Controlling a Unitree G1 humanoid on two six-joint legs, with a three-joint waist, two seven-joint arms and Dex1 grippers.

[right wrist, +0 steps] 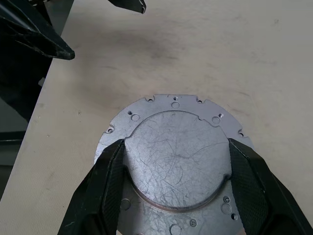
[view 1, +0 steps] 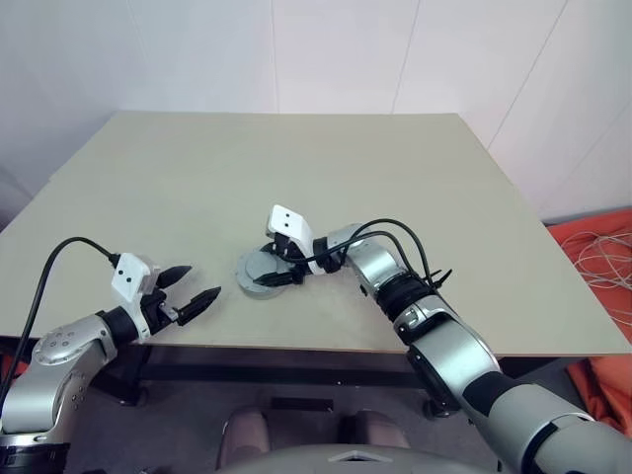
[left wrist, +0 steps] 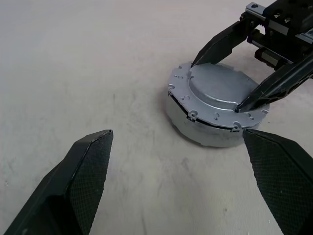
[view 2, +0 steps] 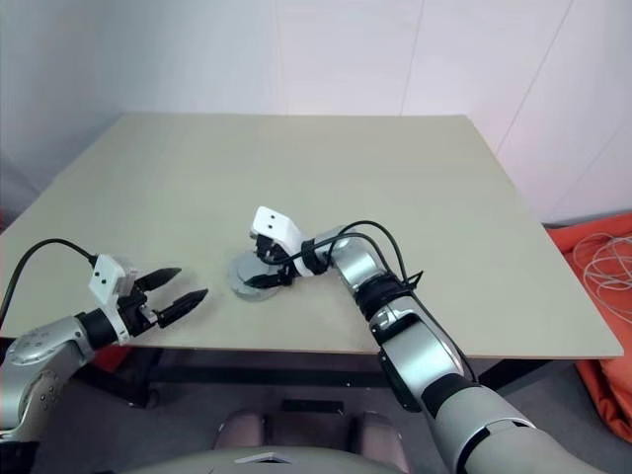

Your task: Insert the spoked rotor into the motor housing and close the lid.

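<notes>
The lid [view 1: 259,267] will move along with the motor housing when my left gripper carries it, because only a thin dark gap [left wrist: 214,126] is between the lined-up rims.
The motor housing [left wrist: 195,131] is a round silver-grey casing on the table, near the front edge. The lid [left wrist: 220,90] lies on top of it, with a thin dark gap showing along one side. My right gripper [view 1: 265,269] reaches in from the right and is shut on the lid's raised centre disc [right wrist: 176,161], one black finger [right wrist: 105,186] against each side of it. My left gripper [view 1: 202,280] hovers open to the left of the housing, a hand's width away, pointing at it with nothing between its fingers. The spoked rotor is hidden.
The beige table [view 1: 296,168] stretches wide behind and beside the housing. Its front edge [view 1: 296,346] runs just below both grippers. On the floor to the right lies an orange cloth with pale cables [view 1: 602,257].
</notes>
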